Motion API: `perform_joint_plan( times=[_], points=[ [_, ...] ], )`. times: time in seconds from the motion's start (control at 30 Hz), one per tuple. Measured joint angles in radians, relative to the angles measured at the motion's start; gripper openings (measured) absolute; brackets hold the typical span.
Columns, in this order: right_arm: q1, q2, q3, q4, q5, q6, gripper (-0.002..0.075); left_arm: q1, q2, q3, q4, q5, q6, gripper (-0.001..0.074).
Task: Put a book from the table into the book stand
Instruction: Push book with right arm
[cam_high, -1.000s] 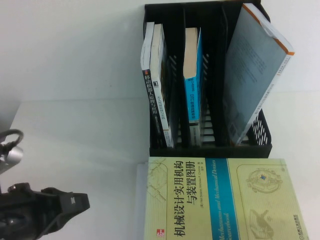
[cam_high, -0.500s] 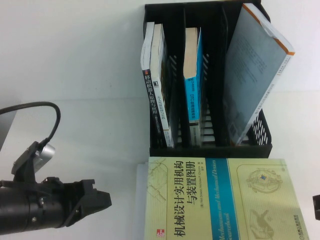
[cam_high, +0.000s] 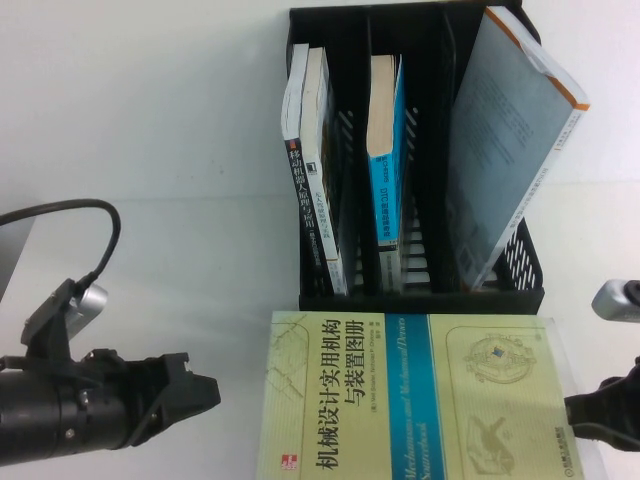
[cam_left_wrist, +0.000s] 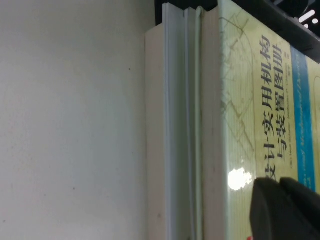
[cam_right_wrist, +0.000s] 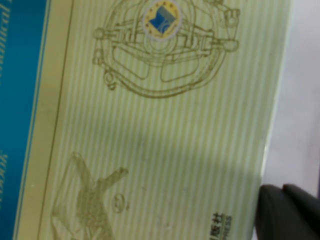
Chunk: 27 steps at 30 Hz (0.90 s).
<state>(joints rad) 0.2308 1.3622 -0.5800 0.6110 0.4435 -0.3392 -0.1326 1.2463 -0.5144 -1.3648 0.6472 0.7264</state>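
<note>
I should use my right gripper to push the yellow book (cam_high: 560, 384) toward my left gripper until the yellow book's edge hangs over, because the yellow book lies almost flush on the white book (cam_left_wrist: 193, 135).
The book (cam_high: 400, 400), pale yellow with a teal band and black Chinese title, lies flat on top of another book just in front of the black book stand (cam_high: 420, 300). It also shows in the left wrist view (cam_left_wrist: 260, 100) and the right wrist view (cam_right_wrist: 150, 125). My left gripper (cam_high: 208, 392) is shut, low over the table, a short gap left of the book's left edge; in its wrist view (cam_left_wrist: 287, 210) the fingertips lie together. My right gripper (cam_high: 580, 415) is shut at the book's right edge, also in its wrist view (cam_right_wrist: 290, 212).
The stand holds dark-spined books (cam_high: 312, 180) in its left slot, a blue book (cam_high: 385, 150) in the middle and a grey-covered book with an orange edge (cam_high: 510, 150) leaning at the right. A white book (cam_left_wrist: 175, 125) lies under the yellow one. The left arm's cable (cam_high: 100, 230) loops above the table.
The right gripper has come in from the right to the book's edge, and the book has slid left over the one beneath it. The left gripper has come lower and nearer the book.
</note>
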Motion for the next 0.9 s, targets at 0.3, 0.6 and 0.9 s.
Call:
perform_joint_plan(
  times=[0.3, 0.6, 0.9],
  points=[
    [0.064, 0.040, -0.021, 0.039, -0.043, -0.008, -0.0001, 0.021, 0.000, -0.004, -0.012, -0.022, -0.003, 0.0077],
    [0.065, 0.133, -0.116, 0.124, 0.001, -0.080, -0.0001, 0.236, 0.000, -0.032, -0.016, 0.169, -0.010, 0.0437],
    [0.065, 0.182, -0.123, 0.269, 0.007, -0.209, -0.0001, 0.306, 0.087, -0.033, -0.013, 0.264, 0.019, 0.0472]
  ],
)
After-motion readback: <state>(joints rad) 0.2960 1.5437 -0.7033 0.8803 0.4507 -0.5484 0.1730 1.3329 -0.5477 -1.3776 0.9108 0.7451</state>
